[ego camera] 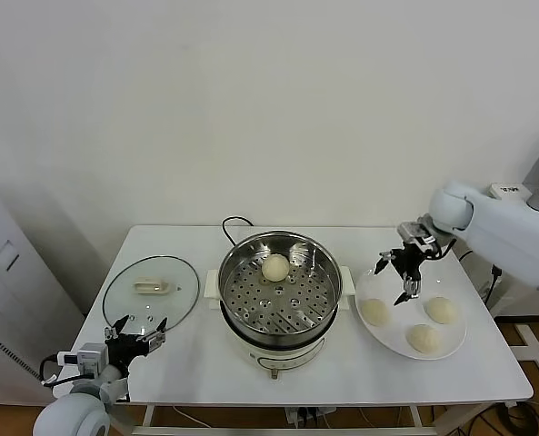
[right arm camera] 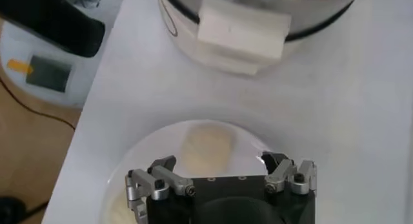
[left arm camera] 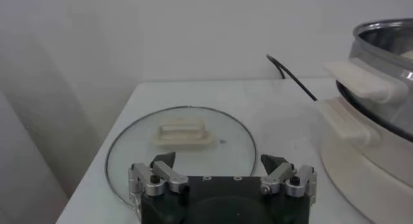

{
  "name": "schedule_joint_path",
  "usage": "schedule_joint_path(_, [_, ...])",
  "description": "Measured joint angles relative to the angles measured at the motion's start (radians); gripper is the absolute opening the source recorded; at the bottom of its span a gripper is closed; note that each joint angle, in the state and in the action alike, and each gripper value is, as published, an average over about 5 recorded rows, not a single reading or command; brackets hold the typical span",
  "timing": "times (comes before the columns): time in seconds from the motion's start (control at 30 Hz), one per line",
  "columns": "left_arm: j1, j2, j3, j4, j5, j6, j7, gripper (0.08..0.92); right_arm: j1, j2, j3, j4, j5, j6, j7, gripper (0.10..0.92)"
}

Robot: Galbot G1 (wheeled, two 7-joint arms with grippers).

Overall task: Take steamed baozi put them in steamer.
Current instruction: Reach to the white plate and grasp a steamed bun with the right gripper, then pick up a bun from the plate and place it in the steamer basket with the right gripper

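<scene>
My right gripper will crease the baozi [ego camera: 374, 312] below it when I carry that baozi, but the dome will stay, since the baozi in the steamer [ego camera: 275, 267] sits round.
The steel steamer [ego camera: 280, 300] stands mid-table with one cream-white baozi [ego camera: 275, 267] on its perforated tray. Three more baozi [ego camera: 374, 312] [ego camera: 441, 310] [ego camera: 424, 338] lie on a white plate [ego camera: 399, 322] to its right. My right gripper [ego camera: 392, 282] is open and empty, hovering over the plate's near-steamer side, just above the leftmost bun. In the right wrist view the gripper [right arm camera: 219, 164] has that baozi [right arm camera: 206, 148] just ahead between its spread fingers, with the steamer's white handle [right arm camera: 242, 31] beyond. My left gripper [ego camera: 143, 323] is open and parked at the front left.
A round glass lid [ego camera: 151, 291] lies flat left of the steamer, just ahead of the left gripper [left arm camera: 219, 161]; it also shows in the left wrist view [left arm camera: 181, 141]. The steamer's black cord [ego camera: 233, 222] runs behind it. The table's right edge is close to the plate.
</scene>
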Motion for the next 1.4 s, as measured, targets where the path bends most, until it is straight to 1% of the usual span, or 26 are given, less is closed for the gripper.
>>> schedule_joint_path(0.53, [0.001,0.001,0.001,0.001,-0.001,0.0,0.001,0.823,-0.149,0.054,0.104,-0.085,-0.062,-0.038,0.057,0.818])
schedule_joint_path(0.63, [0.001,0.0,0.001,0.003,-0.001,-0.001,0.001,0.823,-0.166,0.062,0.12,-0.095,-0.071,-0.043,0.061,0.778])
schedule_joint_path(0.77, [0.001,-0.001,0.001,0.005,-0.001,-0.001,0.002,0.823,-0.184,0.068,0.138,-0.103,-0.081,-0.049,0.062,0.698])
schedule_joint_path(1.03, [0.001,-0.004,0.002,0.007,-0.001,-0.002,0.002,0.823,-0.204,0.069,0.165,-0.11,-0.093,-0.054,0.065,0.5])
schedule_joint_path(1.13, [0.001,-0.006,0.002,0.006,-0.001,-0.002,0.002,0.823,-0.205,0.067,0.168,-0.107,-0.091,-0.057,0.064,0.472])
schedule_joint_path(1.4, [0.007,-0.005,-0.002,-0.001,-0.001,-0.001,0.0,0.823,-0.13,0.031,0.108,-0.062,-0.043,-0.076,0.035,0.467])
